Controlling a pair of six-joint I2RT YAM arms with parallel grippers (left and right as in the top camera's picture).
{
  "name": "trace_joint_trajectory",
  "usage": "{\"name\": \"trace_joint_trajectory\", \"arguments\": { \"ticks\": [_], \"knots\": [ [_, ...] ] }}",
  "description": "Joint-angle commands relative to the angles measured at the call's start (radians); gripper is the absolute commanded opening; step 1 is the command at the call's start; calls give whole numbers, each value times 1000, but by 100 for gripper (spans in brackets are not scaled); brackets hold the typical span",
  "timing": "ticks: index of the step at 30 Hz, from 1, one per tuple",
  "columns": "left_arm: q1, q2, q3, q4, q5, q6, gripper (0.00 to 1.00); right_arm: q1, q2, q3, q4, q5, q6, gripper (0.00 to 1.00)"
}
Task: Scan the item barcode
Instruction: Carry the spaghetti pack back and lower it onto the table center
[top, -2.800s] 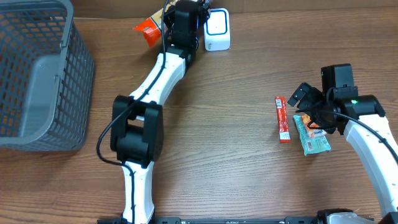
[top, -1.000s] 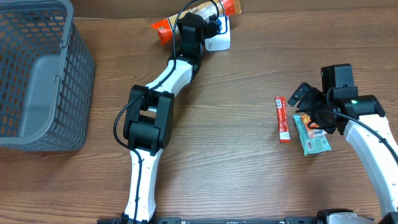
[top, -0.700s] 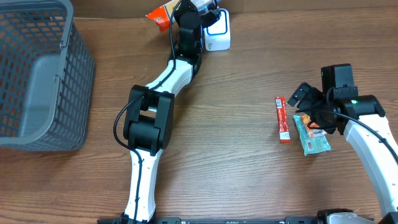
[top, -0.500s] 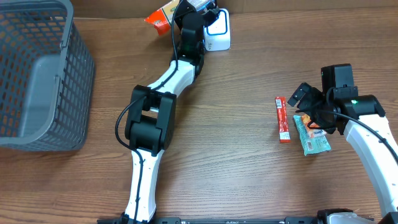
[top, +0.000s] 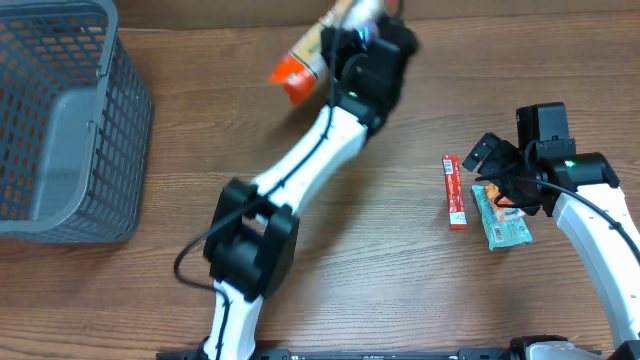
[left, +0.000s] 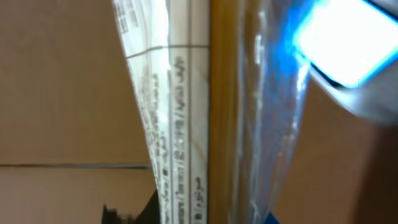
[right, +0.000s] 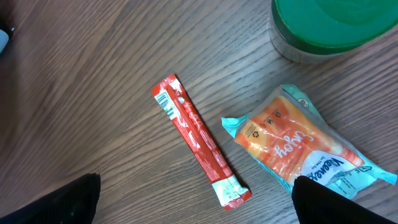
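Note:
My left gripper is carrying the long spaghetti pack and should keep carrying it until it releases it there (top: 402, 215), as the space (top: 403, 200) beside the red stick packet is open for it.
My left gripper (top: 352, 42) is shut on a long spaghetti packet (top: 300, 72) with an orange end and a yellow, clear body, held in the air at the table's back edge. In the left wrist view the packet (left: 199, 112) fills the middle, its white printed seam facing the camera. The scanner's glowing blue-white face (left: 345, 43) is close to the packet's upper right. In the overhead view the arm hides the scanner. My right gripper (top: 490, 172) hangs open over the table at the right, with nothing between its fingers.
A red stick packet (right: 199, 140) and an orange tissue pack (right: 298, 149) lie under the right gripper, beside a jar with a green lid (right: 336, 25). A grey plastic basket (top: 125, 150) stands at the far left.
The left arm has swung to the right with the packet and now covers the scanner in the overhead view; its wrist is blurred by motion. The right arm has not moved.

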Motion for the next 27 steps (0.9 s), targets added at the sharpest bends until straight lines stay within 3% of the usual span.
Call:
{"name": "trace_joint_trajectory", "arguments": {
  "ticks": [1, 4, 10, 17, 23, 27],
  "knots": [
    [-82, -138, 35, -266, 8, -419, 4, -2, -2, 11, 3, 3, -4, 100],
    [-136, -194, 35, -597, 236, -738, 4, -2, -2, 11, 3, 3, -4, 100],
    [-142, -209, 28, -872, 699, -1159, 4, -2, -2, 11, 3, 3, -4, 100],
    [-153, -198, -26, -898, 827, -1447, 4, -2, -2, 11, 3, 3, -4, 100],
    [-178, -195, -121, -833, 871, -1587, 4, -2, -2, 11, 3, 3, -4, 100],
    [-190, -195, -221, -711, 935, -1604, 5, -2, -2, 11, 3, 3, -4, 100]
  ]
}}
